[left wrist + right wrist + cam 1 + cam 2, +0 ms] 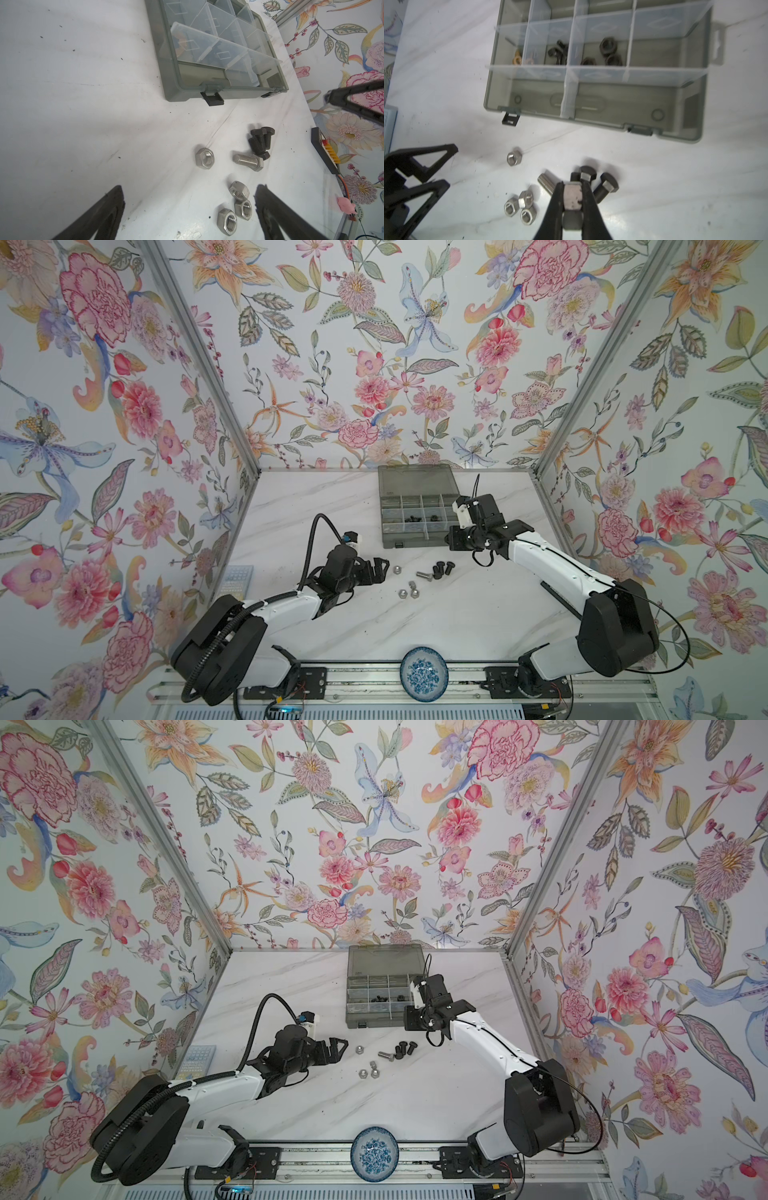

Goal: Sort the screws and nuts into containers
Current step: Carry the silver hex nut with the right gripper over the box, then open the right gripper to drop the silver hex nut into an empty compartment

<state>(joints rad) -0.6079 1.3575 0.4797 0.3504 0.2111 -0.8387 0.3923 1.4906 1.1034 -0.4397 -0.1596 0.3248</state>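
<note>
I have a silver nut in my right gripper and the compartment beside the black nuts is empty, so I should keep carrying the nut until it is inside.
My right gripper is shut on a silver hex nut; in both top views it hangs at the box's near right corner. Black screws and a silver screw lie below the box. Several silver hex nuts lie beside them. The grey box holds black hex nuts, black winged nuts and brass ones. My left gripper is open, empty, left of the nuts.
The box's lid lies open towards the back wall. A blue-and-white dish stands at the table's front edge. A pale blue gridded pad lies at the left edge. Floral walls close in three sides.
</note>
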